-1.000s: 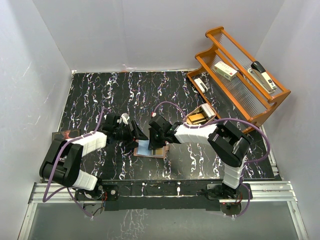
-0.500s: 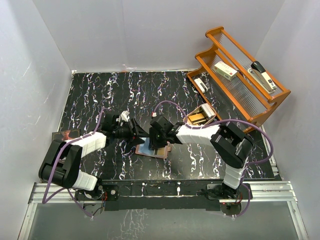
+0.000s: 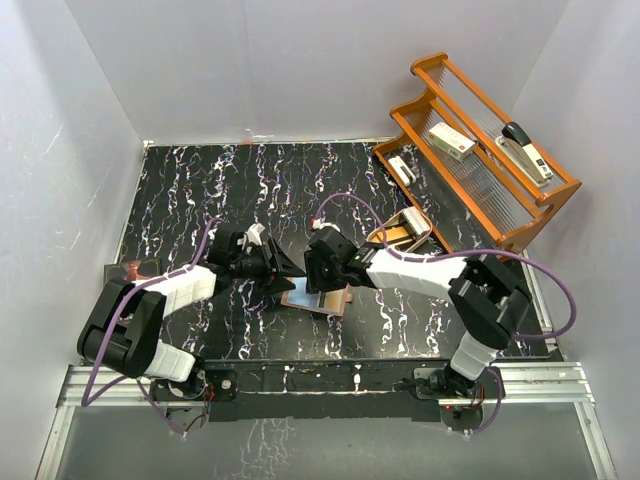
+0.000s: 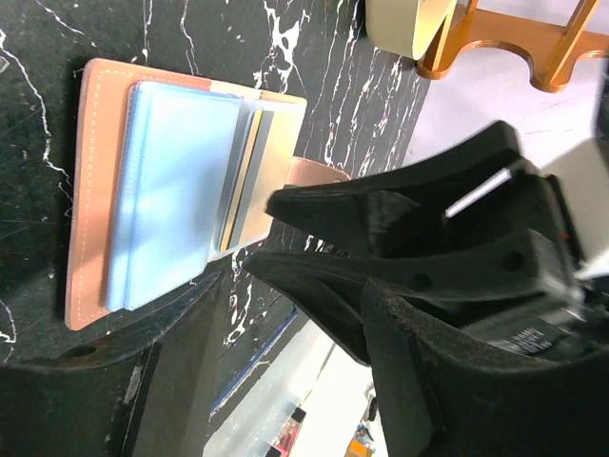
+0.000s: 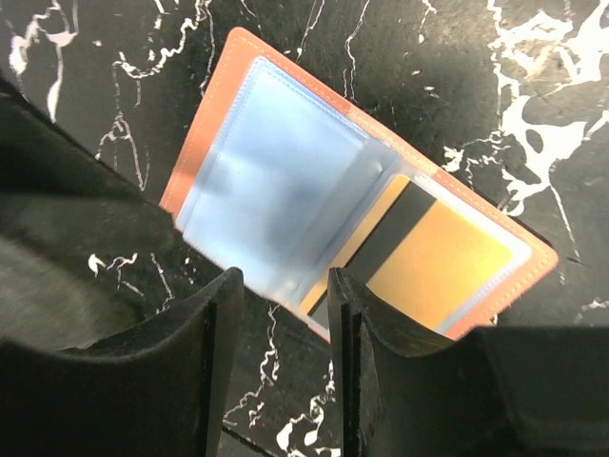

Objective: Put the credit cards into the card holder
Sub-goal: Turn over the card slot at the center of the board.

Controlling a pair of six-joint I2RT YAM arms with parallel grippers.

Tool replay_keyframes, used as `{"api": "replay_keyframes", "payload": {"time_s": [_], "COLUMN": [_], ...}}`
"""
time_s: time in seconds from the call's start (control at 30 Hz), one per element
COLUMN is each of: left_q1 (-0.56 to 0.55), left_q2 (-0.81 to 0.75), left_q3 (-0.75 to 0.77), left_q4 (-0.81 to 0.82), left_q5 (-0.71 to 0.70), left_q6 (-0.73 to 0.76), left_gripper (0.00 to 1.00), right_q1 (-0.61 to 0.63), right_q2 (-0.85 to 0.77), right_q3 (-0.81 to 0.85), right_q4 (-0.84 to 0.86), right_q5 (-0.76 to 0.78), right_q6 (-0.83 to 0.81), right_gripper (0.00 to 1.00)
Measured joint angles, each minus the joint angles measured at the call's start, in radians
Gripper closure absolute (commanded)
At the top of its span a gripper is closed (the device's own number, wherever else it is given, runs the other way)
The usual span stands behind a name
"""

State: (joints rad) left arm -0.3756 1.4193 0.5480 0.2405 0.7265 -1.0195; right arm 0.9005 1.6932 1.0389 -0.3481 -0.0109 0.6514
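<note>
The gold card (image 5: 442, 255) fills its pocket, so next my right gripper closes and pins the card holder's fold (image 5: 309, 255) while my left gripper turns the light blue sleeve.
The card holder (image 3: 318, 299) lies open and flat on the black marbled table, in front of both arms. Under its clear, bluish sleeves sits an orange-gold credit card (image 5: 447, 257) in the right pocket; the left side is empty. The left wrist view shows the same holder (image 4: 81, 190), its empty bluish sleeves (image 4: 171, 190) and an edge of the gold card (image 4: 255, 181). My right gripper (image 5: 284, 324) hovers over the holder's near edge, open and empty. My left gripper (image 3: 290, 268) stands just left of the holder, open, holding nothing.
A wooden rack (image 3: 480, 160) at the back right holds a stapler (image 3: 526, 150) and small boxes. A tan oval dish (image 3: 405, 228) sits just behind the right arm. A dark booklet (image 3: 130, 270) lies at the table's left edge.
My right gripper has opened and drawn slightly back and right over the holder. My left gripper has narrowed a little and edged right. The holder now lies flat with the one gold card sleeved.
</note>
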Motion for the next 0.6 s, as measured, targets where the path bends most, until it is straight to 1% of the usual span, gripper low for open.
{"api": "replay_keyframes", "payload": {"time_s": [0.1, 0.2, 0.3, 0.43, 0.6], "left_q1": [-0.018, -0.031, -0.036, -0.039, -0.038], "left_q2": [0.003, 0.019, 0.029, 0.029, 0.029], "left_q3": [0.0, 0.008, 0.032, 0.083, 0.1], "left_q4": [0.002, 0.003, -0.027, -0.096, -0.151], "left_q5": [-0.009, -0.016, -0.047, -0.108, -0.156], "left_q6": [-0.006, -0.006, 0.013, 0.057, 0.089], "left_gripper": [0.43, 0.41, 0.4, 0.4, 0.41], "right_q1": [0.0, 0.0, 0.002, 0.003, 0.003], "right_q2": [-0.059, -0.128, -0.159, -0.137, -0.06], "right_q3": [-0.011, -0.038, -0.043, -0.033, -0.014], "right_q4": [-0.011, -0.01, -0.001, 0.007, 0.018], "right_q5": [0.025, 0.048, 0.058, 0.056, 0.034], "right_q6": [-0.015, -0.023, -0.022, -0.003, 0.06], "right_gripper": [0.57, 0.59, 0.63, 0.67, 0.68]}}
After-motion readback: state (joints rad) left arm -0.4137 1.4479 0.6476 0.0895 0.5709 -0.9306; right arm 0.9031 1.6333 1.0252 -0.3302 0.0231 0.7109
